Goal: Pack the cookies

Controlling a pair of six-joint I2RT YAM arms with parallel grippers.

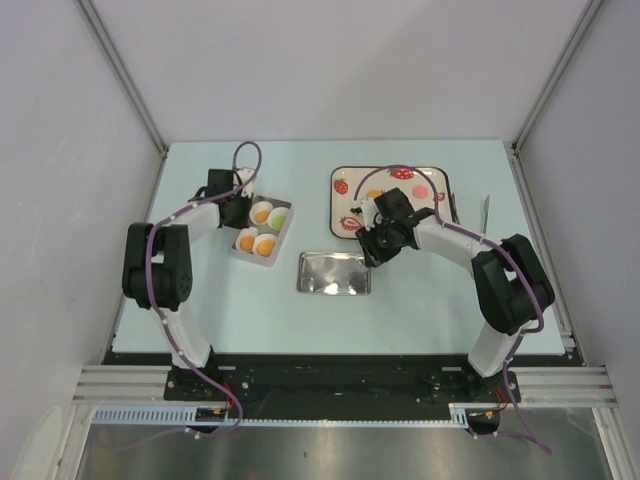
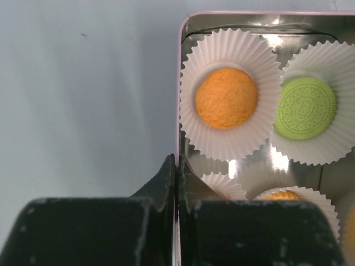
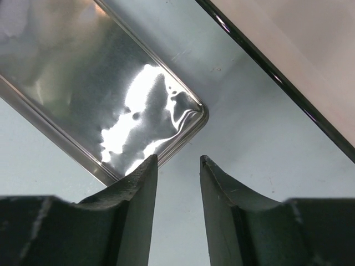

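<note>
The left gripper's closed fingers have the tin's rim (image 2: 178,122) between them, so the robot should keep sliding the tin toward the middle until it stands straight there, then let go.
An open metal tin (image 1: 238,251) holds white paper cups with cookies: orange ones (image 1: 262,213) and one green (image 1: 280,215). In the left wrist view an orange cookie (image 2: 226,98) and a green one (image 2: 305,108) lie in cups, and another orange one (image 2: 284,195) shows nearer. My left gripper (image 1: 238,196) is shut on the tin's rim (image 2: 179,83), which runs between its fingertips (image 2: 176,160). My right gripper (image 1: 374,252) is open and empty (image 3: 178,159), low over the table beside the lid's corner. More cookies (image 1: 375,194) lie on the strawberry plate (image 1: 342,205).
The tin's shiny lid (image 1: 334,272) lies flat in the middle of the table and shows in the right wrist view (image 3: 111,94). The plate's dark rim (image 3: 277,72) runs just beyond my right fingers. A thin utensil (image 1: 486,212) lies at the far right.
</note>
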